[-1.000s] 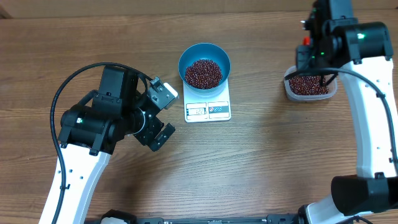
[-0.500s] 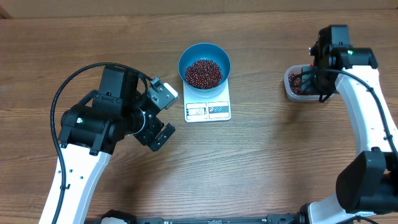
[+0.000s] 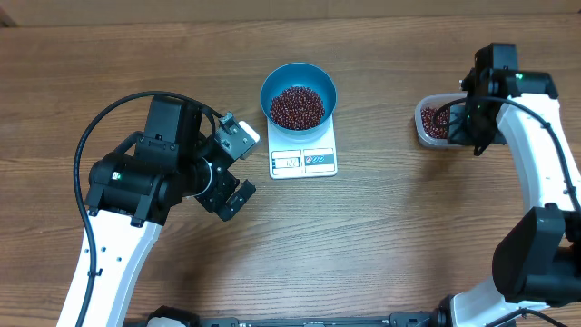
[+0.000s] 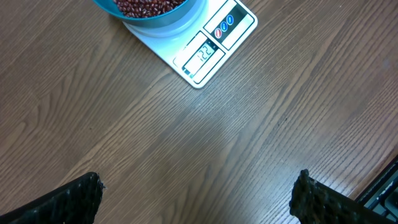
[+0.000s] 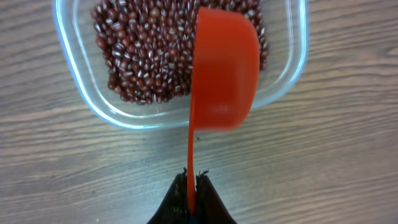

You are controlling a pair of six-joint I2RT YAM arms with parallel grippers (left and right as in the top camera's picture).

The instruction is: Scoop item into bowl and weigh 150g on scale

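The scoop's lower edge sticks out over the clear container's rim, so next my right gripper moves the scoop inward over the beans [image 5: 150, 56] and lowers it inside.
The blue bowl [image 3: 269, 86] stands on the white scale [image 3: 304, 162], holding a heap of dark red-brown beans [image 3: 297, 106]. My left gripper [image 3: 241, 168] hovers open over bare table, left of the scale. Its wrist view shows the bowl [image 4: 186, 15], the scale [image 4: 214, 50] and both fingertips far apart around the left gripper [image 4: 199, 193]. My right gripper [image 5: 191, 182] is shut on the thin handle of an orange-red scoop [image 5: 224, 68]. The scoop is turned on its side over the clear container [image 5: 140, 120] of beans [image 5: 149, 56]. What is in the scoop is hidden.
The clear container [image 3: 423, 127] sits at the right of the table, with my right arm [image 3: 508, 100] partly over it. A black cable [image 3: 100, 127] loops from the left arm. Bare wooden table lies between scale and container.
My right wrist has come down lower over the container, carrying the scoop. The left arm, bowl and scale have not moved.
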